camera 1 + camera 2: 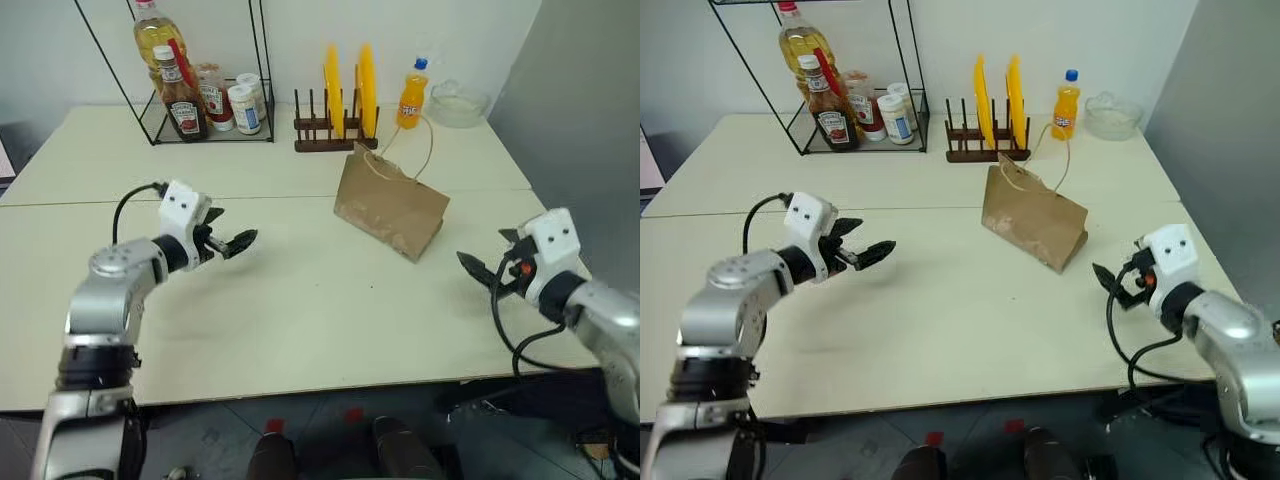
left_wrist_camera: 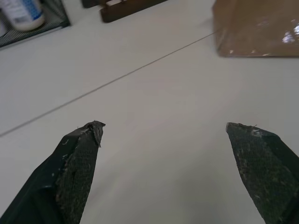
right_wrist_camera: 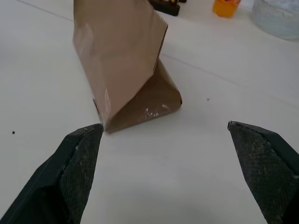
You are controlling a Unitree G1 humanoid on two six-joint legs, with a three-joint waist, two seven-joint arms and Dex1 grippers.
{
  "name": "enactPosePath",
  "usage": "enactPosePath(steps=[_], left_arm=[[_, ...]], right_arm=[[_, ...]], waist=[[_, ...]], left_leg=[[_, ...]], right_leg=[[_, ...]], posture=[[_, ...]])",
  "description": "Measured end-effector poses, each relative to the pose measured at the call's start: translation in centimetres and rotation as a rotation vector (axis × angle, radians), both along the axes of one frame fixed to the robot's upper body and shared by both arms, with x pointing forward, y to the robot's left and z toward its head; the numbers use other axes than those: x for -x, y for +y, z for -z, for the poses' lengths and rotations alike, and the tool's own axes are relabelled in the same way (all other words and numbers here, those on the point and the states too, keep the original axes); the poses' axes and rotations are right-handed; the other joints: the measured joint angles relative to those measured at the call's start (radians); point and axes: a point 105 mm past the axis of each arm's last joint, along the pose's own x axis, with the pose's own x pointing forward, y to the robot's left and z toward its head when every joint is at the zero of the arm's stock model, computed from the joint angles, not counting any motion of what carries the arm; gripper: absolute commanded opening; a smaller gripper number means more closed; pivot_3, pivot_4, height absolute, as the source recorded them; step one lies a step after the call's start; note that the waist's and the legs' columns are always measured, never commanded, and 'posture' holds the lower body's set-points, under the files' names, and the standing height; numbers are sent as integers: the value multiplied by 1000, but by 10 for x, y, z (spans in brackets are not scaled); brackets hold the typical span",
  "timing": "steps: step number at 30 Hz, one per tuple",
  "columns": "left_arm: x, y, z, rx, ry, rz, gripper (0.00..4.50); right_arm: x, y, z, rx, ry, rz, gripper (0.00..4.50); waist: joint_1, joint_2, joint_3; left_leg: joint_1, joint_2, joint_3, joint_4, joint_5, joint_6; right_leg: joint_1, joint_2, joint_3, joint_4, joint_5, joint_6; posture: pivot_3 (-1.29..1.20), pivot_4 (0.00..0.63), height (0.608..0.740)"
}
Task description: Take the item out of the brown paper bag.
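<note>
The brown paper bag's narrow end (image 1: 431, 232) faces my open right gripper over empty table, so I'll keep heading for the bag's top rim (image 1: 440, 194) until my fingers straddle it.
The brown paper bag (image 1: 390, 208) stands crumpled and leaning on the cream table (image 1: 300, 310), right of centre, its beige cord handles (image 1: 425, 150) looping up. The item is hidden. My left gripper (image 1: 238, 232) hovers over the table well to the left of the bag, open with nothing between its fingers (image 2: 77, 158). My right gripper (image 1: 482, 252) hovers to the right of the bag near the table's right side, open and empty, and in its wrist view the bag (image 3: 121, 60) stands just beyond its fingertips (image 3: 81, 154).
At the back stand a black wire rack (image 1: 200, 125) with sauce and oil bottles, a wooden plate rack (image 1: 335, 135) holding two yellow plates, an orange soda bottle (image 1: 411, 95) and a glass bowl (image 1: 458, 103). The table's front edge (image 1: 300, 392) lies close below both arms.
</note>
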Motion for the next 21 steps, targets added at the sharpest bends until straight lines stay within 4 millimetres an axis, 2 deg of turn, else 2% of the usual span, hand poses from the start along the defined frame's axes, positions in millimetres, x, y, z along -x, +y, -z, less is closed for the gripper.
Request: enactPosePath(steps=[3,7,9,12,18,21], left_arm=[[1,-10,7,-11,21,71,4492],[-1,-8,16,-7,42,71,4492],[-2,-11,14,-9,42,91,4492],[-5,-17,3,-5,22,133,4492],[-13,-38,-43,-12,-74,266,4492],[-13,-46,-51,-19,-70,338,4492]], right_arm=[[-3,-1,-5,-6,2,-4,4500],[-7,-9,-1,7,30,23,4500],[-10,-10,-7,17,19,29,4500],[-15,-7,-13,40,10,15,4500],[-41,8,-38,3,-10,-29,4500],[-55,13,-43,-3,10,-46,4500]], waist=[[0,0,0],[1,1,0],[3,1,1],[4,2,1],[1,6,6],[0,7,7]], left_leg=[[-1,0,-1,-1,0,1],[-7,0,-2,0,-1,1],[-7,0,-2,1,0,1],[-6,0,-4,2,0,1],[-6,0,-4,5,1,2],[-7,0,-4,5,1,2]], right_leg=[[0,0,-1,0,0,-1],[-4,0,-3,0,-1,-1],[-4,-1,-4,1,-1,-1],[-4,0,-5,2,-1,-1],[-2,0,-5,3,1,1],[-2,0,-6,3,1,0]], posture=[[0,150,740],[0,150,740],[0,150,740],[0,150,740],[0,150,740],[0,150,740]])
